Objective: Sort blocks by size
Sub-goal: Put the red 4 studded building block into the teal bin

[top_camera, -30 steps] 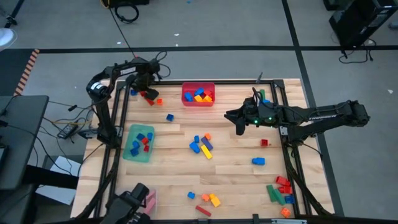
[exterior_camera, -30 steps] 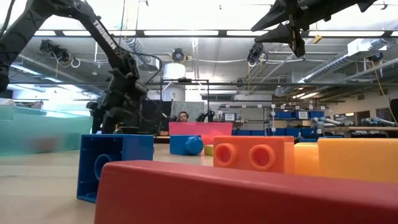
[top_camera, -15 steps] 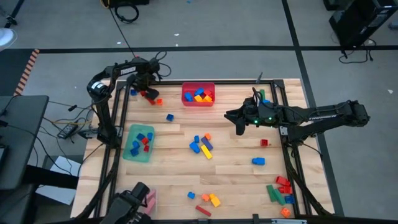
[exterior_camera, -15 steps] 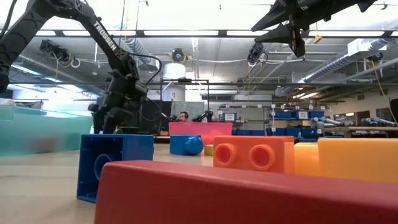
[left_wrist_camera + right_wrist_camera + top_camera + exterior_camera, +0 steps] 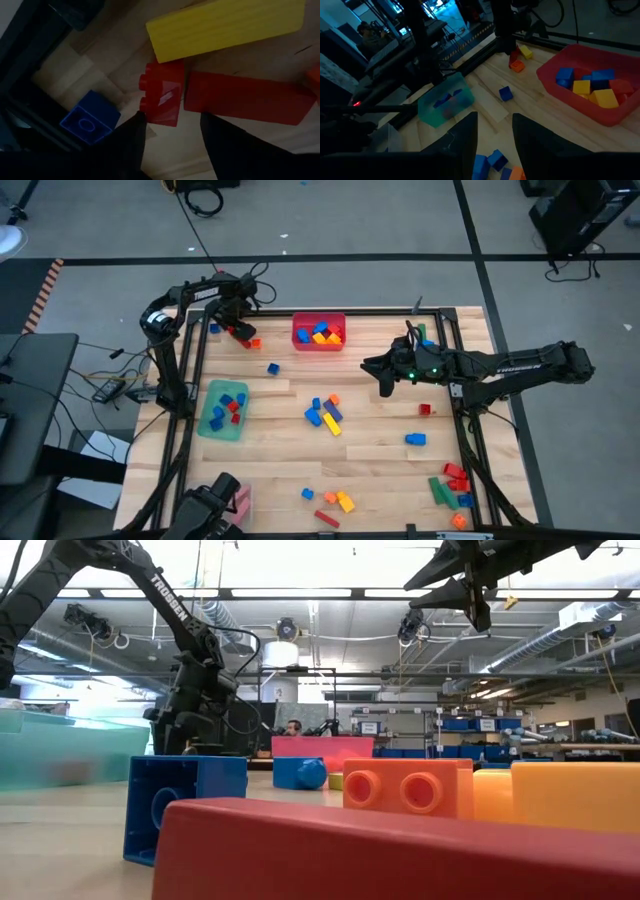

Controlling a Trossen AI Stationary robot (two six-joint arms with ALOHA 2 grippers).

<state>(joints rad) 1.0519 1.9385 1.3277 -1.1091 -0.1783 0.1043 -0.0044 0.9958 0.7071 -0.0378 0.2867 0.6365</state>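
The long red bar's end [image 5: 196, 92] sits too close to the small red block, so the robot's left gripper should open, rise clear and turn before it closes around the small red block [image 5: 166, 94].
My left gripper [image 5: 237, 327] points down over a small group of blocks at the table's far left corner. In the left wrist view its open fingers [image 5: 172, 127] stand on either side of a small red block [image 5: 162, 100] that lies on the wood. Whether a fingertip touches the block cannot be told. Beside it lie a long red bar [image 5: 250, 102], a yellow bar [image 5: 225, 25] and a blue block [image 5: 90, 122]. My right gripper [image 5: 385, 385] hangs open, high above the table's right half, with nothing between its fingers [image 5: 495, 135].
A red bin [image 5: 319, 346] with blocks stands at the far middle, a green bin [image 5: 207, 425] at the left. Loose blocks lie in the middle [image 5: 325, 412], near the front edge [image 5: 335, 502] and at the near right corner [image 5: 452, 485]. The dark frame rail [image 5: 190, 350] runs beside the left arm.
My left gripper has stayed over the far-left blocks and rolled a little about its own axis. Nothing on the table has moved.
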